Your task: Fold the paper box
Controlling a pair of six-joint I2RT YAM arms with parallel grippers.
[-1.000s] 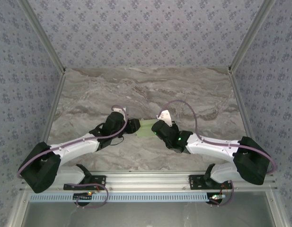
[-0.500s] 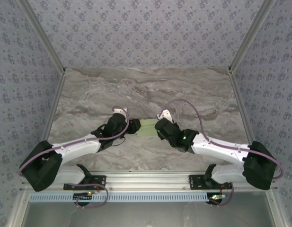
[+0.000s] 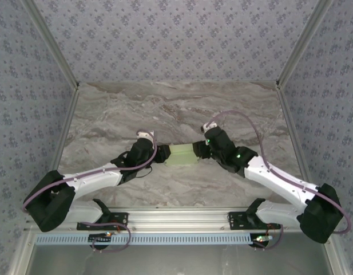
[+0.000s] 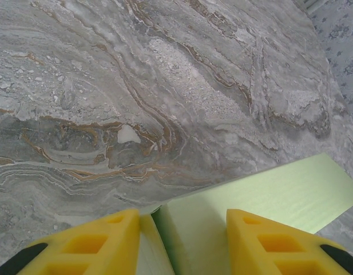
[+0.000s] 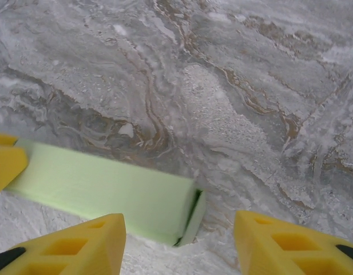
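My right gripper should straddle the paper box's corner seam (image 5: 180,239) and squeeze the end flap and broad side together, because the end flap (image 5: 193,219) stands partly open from that broad side.
The paper box (image 3: 181,154), pale green and folded into a flat oblong, is held up above the marble by my left gripper. My left gripper (image 3: 163,153) is shut on its left end. In the left wrist view the yellow fingers (image 4: 102,238) bracket the box (image 4: 262,195), one against a side flap, the other on the broad face. My right gripper (image 3: 200,150) stands open just off the right end. In the right wrist view the box (image 5: 107,189) shows an end flap (image 5: 194,215) slightly ajar, ahead of the gripper (image 5: 179,220) and untouched.
The marble tabletop (image 3: 176,109) stretches behind the box to patterned walls (image 3: 176,40) on three sides. An aluminium rail (image 3: 176,216) with the arm bases runs along the near edge.
My right gripper has opened and pulled back to the right off the box, its arm swinging outward. More of the green box shows now. The left gripper has stayed put.
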